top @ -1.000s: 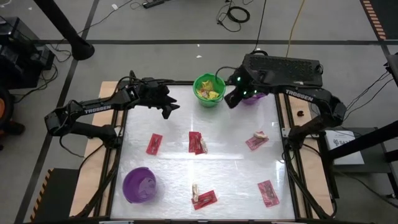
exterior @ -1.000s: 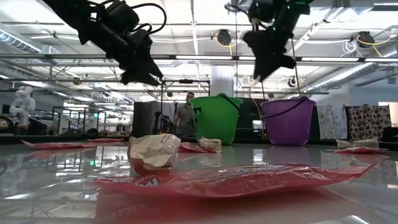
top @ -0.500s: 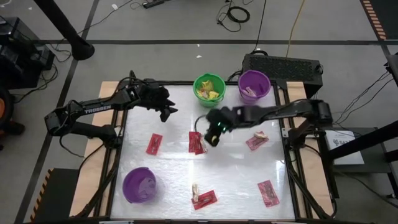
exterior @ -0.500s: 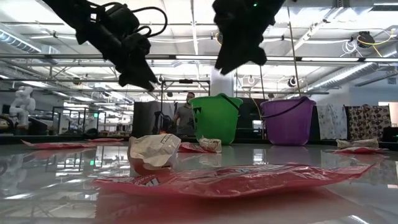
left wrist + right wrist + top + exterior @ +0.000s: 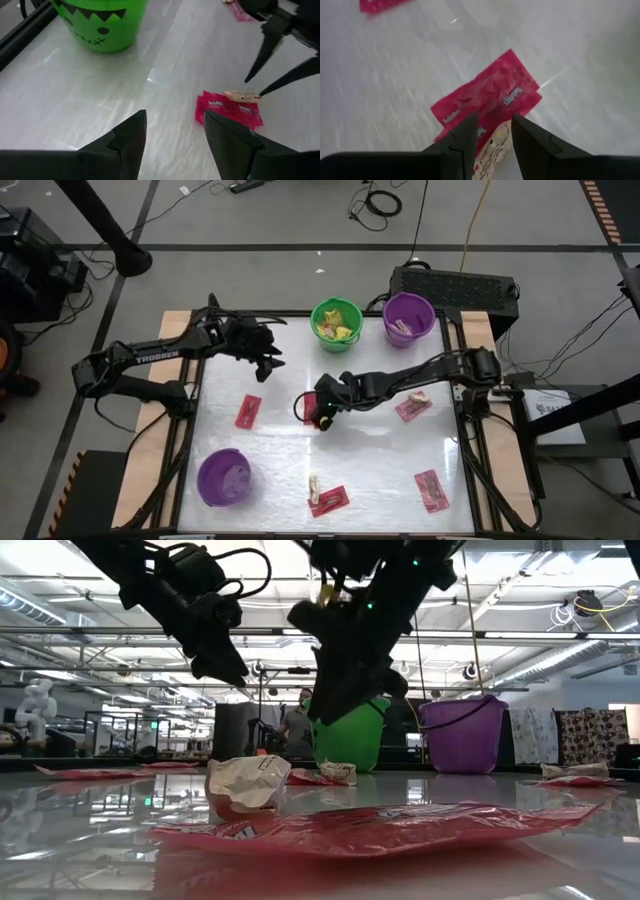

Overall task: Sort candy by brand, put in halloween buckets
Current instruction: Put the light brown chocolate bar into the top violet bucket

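Note:
My right gripper should lower its fingers and pinch only the candy for the far purple bucket (image 5: 408,318), because they hang above the tan candy on the red packet (image 5: 494,149).
At the table's middle two overlapping flat red packets (image 5: 490,100) lie with a small tan candy (image 5: 492,145) on top of them. My right gripper (image 5: 492,135) hangs just above them, open, its two fingers on either side of the tan piece and clear of it, as the right wrist view shows. My left gripper (image 5: 270,363) hovers open over the far left of the table with nothing between its fingers (image 5: 175,135). The green bucket (image 5: 336,325), holding yellow packets, and a purple bucket (image 5: 408,318) stand at the far edge. A second purple bucket (image 5: 224,477) stands near left.
More red packets lie flat on the table at left of centre (image 5: 247,411), right of centre (image 5: 412,407), near right (image 5: 431,490) and near middle (image 5: 328,500). A crumpled pale wrapper (image 5: 245,785) sits beside that near-middle packet. People show in the room beyond.
My right gripper has swung from above the far purple bucket toward the table's near left and come down over the red packets and tan candy at the middle, turning a little as it went. Nothing on the table has moved.

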Controlling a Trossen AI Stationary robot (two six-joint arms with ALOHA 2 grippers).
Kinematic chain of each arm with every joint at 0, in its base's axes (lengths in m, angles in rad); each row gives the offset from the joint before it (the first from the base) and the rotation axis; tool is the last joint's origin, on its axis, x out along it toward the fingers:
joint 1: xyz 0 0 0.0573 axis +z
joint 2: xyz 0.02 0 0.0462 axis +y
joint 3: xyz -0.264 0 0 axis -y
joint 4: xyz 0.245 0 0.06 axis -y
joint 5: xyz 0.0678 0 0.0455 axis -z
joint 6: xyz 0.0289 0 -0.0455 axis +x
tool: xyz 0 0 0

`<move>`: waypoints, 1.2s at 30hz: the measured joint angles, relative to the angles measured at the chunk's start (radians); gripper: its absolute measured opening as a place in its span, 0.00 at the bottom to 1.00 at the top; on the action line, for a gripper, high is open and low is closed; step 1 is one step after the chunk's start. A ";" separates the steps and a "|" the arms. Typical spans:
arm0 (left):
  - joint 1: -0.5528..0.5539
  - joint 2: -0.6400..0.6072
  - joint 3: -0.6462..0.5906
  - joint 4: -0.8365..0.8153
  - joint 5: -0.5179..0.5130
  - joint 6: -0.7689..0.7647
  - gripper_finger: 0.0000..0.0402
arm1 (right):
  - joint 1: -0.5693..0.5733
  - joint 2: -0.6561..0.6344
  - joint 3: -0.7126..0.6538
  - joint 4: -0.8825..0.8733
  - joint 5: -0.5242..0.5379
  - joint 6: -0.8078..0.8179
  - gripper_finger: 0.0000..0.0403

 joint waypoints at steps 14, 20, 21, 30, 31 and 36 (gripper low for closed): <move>-0.020 0.000 0.000 0.003 -0.008 0.015 0.51 | -0.016 0.093 0.000 0.000 -0.003 0.058 0.26; -0.020 0.000 0.000 0.004 -0.008 0.015 0.51 | -0.036 0.093 0.000 -0.006 -0.029 0.062 0.12; -0.020 0.000 0.000 0.004 -0.008 0.014 0.51 | -0.037 0.093 0.000 -0.007 -0.035 0.063 0.09; -0.020 0.000 0.000 0.004 -0.008 0.014 0.51 | -0.025 0.093 0.000 0.023 -0.033 0.050 0.07; -0.020 0.000 0.000 0.004 -0.008 0.014 0.51 | -0.023 0.093 0.000 0.021 -0.034 0.055 0.09; -0.020 0.000 0.000 0.006 -0.008 0.014 0.51 | -0.019 0.093 0.000 0.016 -0.029 0.064 0.22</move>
